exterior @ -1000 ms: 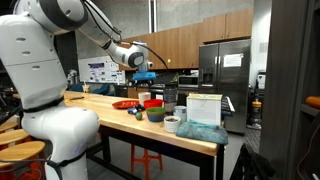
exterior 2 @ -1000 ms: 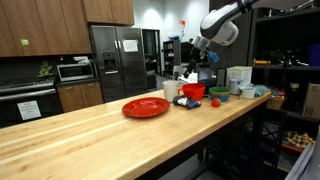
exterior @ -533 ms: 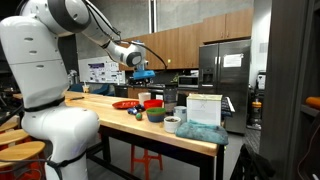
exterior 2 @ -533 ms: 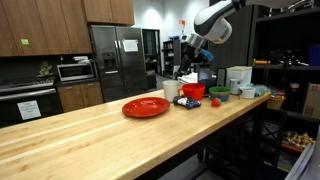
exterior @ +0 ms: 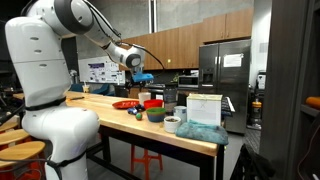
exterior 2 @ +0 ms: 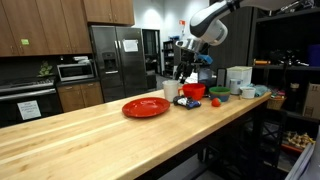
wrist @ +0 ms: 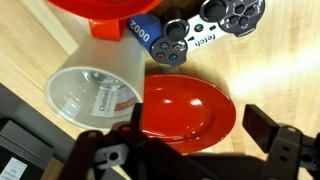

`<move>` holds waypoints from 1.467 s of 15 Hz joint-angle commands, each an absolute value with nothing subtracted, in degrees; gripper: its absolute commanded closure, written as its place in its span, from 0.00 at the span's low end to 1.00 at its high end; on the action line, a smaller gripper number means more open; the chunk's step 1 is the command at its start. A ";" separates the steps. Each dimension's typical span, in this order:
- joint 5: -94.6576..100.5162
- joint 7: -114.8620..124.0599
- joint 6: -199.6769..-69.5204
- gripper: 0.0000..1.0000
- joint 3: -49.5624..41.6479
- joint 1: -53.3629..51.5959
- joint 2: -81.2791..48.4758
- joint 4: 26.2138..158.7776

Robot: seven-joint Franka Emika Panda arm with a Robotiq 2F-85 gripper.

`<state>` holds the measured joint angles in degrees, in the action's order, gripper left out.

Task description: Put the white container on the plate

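Note:
The gripper's opening is facing the red-orange plate [wrist: 192, 105] and the white container is next to one finger, so the robot should move forward and down and straddle the container's plate-side rim [wrist: 138, 88].
The white container [wrist: 93, 92] stands upright on the wooden counter between the red-orange plate [wrist: 188, 105] and a red bowl [wrist: 110, 14]. It also shows in both exterior views [exterior 2: 170, 90] [exterior: 143, 98], beside the plate [exterior 2: 146, 107] [exterior: 125, 104]. My gripper [wrist: 193, 142] is open and empty. It hangs above the counter over the plate's near side, with the container off one finger. In the exterior views the gripper [exterior 2: 184, 70] [exterior: 141, 73] is above the container, not touching it.
A blue game controller with dark grey thumbsticks [wrist: 192, 36] lies next to the container and the red bowl [exterior 2: 194, 92]. A dark green bowl [exterior: 157, 114], a low white bowl [exterior: 172, 124] and a large white box [exterior: 203, 108] stand further along the counter [exterior 2: 90, 135].
My gripper has moved down and sideways along the counter, from over the red bowl toward the white container and plate. The objects have not moved.

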<state>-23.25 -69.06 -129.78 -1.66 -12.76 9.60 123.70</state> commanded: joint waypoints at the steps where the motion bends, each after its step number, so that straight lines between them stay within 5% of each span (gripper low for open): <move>1: -23.45 -70.34 -134.22 0.00 -0.49 -10.78 9.50 123.26; 20: -23.48 -69.21 -148.64 0.00 3.01 -9.94 3.08 127.34; 21: -22.96 -68.65 -148.97 0.05 3.07 -9.72 3.10 127.43; 22: -22.83 -68.38 -149.19 0.26 3.08 -9.55 3.13 127.46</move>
